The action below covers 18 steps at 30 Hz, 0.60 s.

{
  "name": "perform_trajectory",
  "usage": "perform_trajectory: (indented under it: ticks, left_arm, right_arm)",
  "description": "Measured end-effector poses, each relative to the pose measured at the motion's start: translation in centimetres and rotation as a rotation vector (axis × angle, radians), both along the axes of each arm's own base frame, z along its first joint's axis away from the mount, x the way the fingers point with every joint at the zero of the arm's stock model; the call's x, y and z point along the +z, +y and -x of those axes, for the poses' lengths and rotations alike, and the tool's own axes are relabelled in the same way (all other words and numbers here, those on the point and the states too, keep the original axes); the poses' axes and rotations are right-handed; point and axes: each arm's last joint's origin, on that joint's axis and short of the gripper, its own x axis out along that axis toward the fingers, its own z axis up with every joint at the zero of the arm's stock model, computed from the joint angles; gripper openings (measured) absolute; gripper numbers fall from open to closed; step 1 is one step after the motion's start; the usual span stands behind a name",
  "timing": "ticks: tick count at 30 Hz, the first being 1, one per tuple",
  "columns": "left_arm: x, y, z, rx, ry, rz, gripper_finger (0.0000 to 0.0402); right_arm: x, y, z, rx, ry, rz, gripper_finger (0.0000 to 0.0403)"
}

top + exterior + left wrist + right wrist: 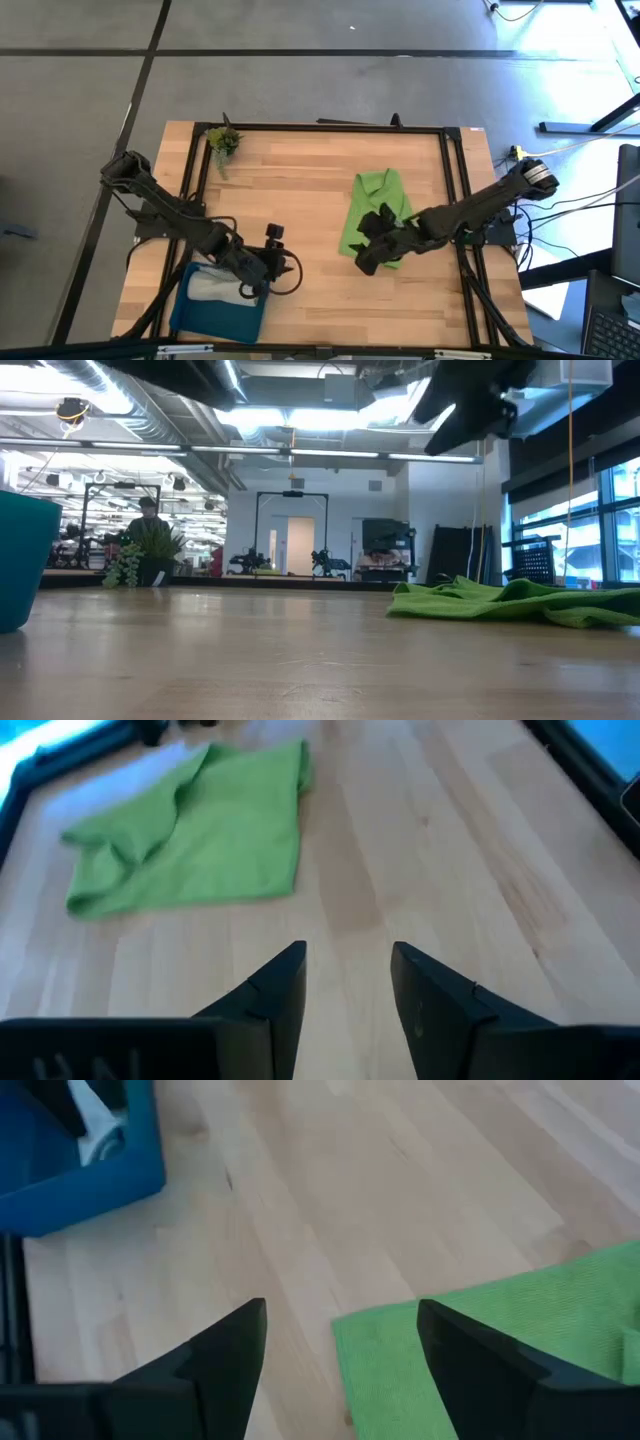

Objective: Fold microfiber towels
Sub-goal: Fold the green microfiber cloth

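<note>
The robot's left gripper has open wood (314,242) before it and the lime green towel's near corner is flat, so the gripper should go on toward that corner before it closes there.
The lime green towel (375,205) lies rumpled on the table, right of the middle; it also shows in the low view (510,600) and in the left wrist view (190,830). My right gripper (372,245) hangs open above the towel's near end, and a towel corner (480,1340) shows below its fingers (340,1350). The light grey towel (212,288) lies inside the blue tray (232,318) at the near left. My left gripper (282,262) hovers open just right of the tray, over bare wood (348,990).
A small plant sprig (222,142) stands at the table's far left corner. Black frame rails (455,180) run along the table's edges. The wood between tray and green towel is bare. In the low view the tray's wall (20,560) stands at the left, and a person (148,510) is far behind.
</note>
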Motion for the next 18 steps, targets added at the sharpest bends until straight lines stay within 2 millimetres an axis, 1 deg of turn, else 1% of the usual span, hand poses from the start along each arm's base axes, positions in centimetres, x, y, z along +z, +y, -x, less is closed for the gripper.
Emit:
perform_trajectory:
  ticks: [4, 8, 13, 18]
  left_arm:
    - [-2.5, 0.2, -1.5, -0.088, -0.026, -0.051, 0.0137]
    - [-5.1, 0.3, -4.1, -0.116, -0.048, -0.082, 0.0137]
    - [-8.1, 1.7, -7.6, -0.05, -0.046, -0.093, 0.0137]
    - [-10.2, 3.0, -10.3, -0.019, -0.031, -0.073, 0.0137]
  right_arm:
    - [1.1, 0.5, 1.0, 0.026, -0.033, -0.003, 0.0262]
    - [1.4, 0.6, 1.3, 0.034, -0.04, 0.0, 0.0261]
    - [1.7, 0.5, 1.6, 0.028, -0.042, 0.002, 0.0262]
    - [2.3, 0.3, 2.0, 0.032, -0.057, -0.011, 0.0261]
